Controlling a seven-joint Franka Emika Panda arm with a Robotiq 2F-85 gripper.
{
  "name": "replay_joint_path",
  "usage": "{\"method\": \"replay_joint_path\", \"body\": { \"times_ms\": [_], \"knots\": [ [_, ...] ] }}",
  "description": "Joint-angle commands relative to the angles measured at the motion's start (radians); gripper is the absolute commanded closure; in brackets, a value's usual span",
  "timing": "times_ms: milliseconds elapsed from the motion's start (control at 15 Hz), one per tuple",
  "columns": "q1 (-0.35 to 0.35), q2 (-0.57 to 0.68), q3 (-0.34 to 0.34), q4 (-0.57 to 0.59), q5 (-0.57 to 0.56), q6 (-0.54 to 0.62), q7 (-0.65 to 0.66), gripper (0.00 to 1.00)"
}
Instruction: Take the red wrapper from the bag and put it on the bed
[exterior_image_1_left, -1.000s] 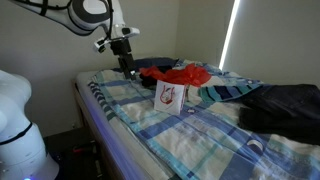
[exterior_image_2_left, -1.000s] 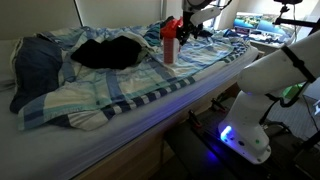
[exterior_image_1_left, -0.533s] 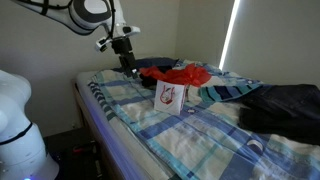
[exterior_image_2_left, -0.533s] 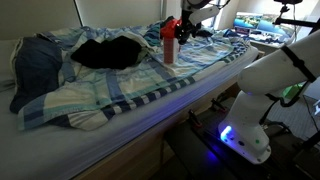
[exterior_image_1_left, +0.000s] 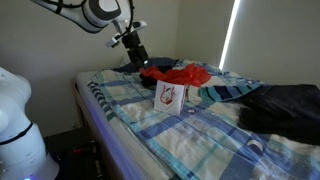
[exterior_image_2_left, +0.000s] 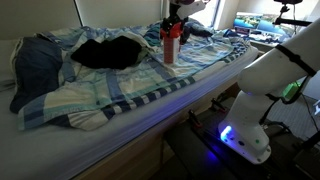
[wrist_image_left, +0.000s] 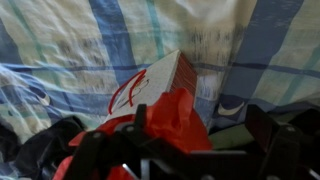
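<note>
The red wrapper (exterior_image_1_left: 187, 74) is spread out loose and wide above the bag's top (exterior_image_1_left: 171, 84), so it will come away and leave the bag standing when the robot's gripper lifts.
A small white paper bag (exterior_image_1_left: 168, 96) with a red logo stands on the blue plaid bed (exterior_image_1_left: 200, 135). The crumpled red wrapper (exterior_image_1_left: 186, 74) sticks out above and behind it. Both also show in an exterior view, the bag (exterior_image_2_left: 170, 48) near the bed's far end. My gripper (exterior_image_1_left: 141, 60) hovers just beside the wrapper, above the bed, and shows from the opposite side too (exterior_image_2_left: 178, 20). In the wrist view the bag (wrist_image_left: 148, 84) lies ahead, and the red wrapper (wrist_image_left: 172, 122) sits between the open fingers (wrist_image_left: 205, 140), close to one of them. Nothing is gripped.
Dark clothes (exterior_image_1_left: 275, 105) and a blue-green garment (exterior_image_1_left: 228, 92) lie on the bed beyond the bag. Black clothing (exterior_image_2_left: 105, 52) and jeans (exterior_image_2_left: 35, 65) lie on the bed. A white robot base (exterior_image_1_left: 18, 130) stands beside the bed.
My gripper has moved a little sideways toward the red wrapper and bag. The bag and wrapper have not moved.
</note>
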Motion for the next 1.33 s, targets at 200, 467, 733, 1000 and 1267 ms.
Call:
{"method": "replay_joint_path", "body": {
  "times_ms": [200,467,733,1000,1267],
  "knots": [
    [-0.004,0.11,0.001,0.143,-0.14,0.001,0.044,0.0],
    [-0.006,0.164,-0.026,0.162,-0.16,0.004,0.042,0.0],
    [-0.004,0.205,-0.06,0.168,-0.152,0.0,0.043,0.0],
    [0.0,0.234,-0.088,0.172,-0.143,0.004,0.039,0.0],
    [0.006,0.239,-0.101,0.17,-0.141,0.014,0.035,0.34]
  ]
}}
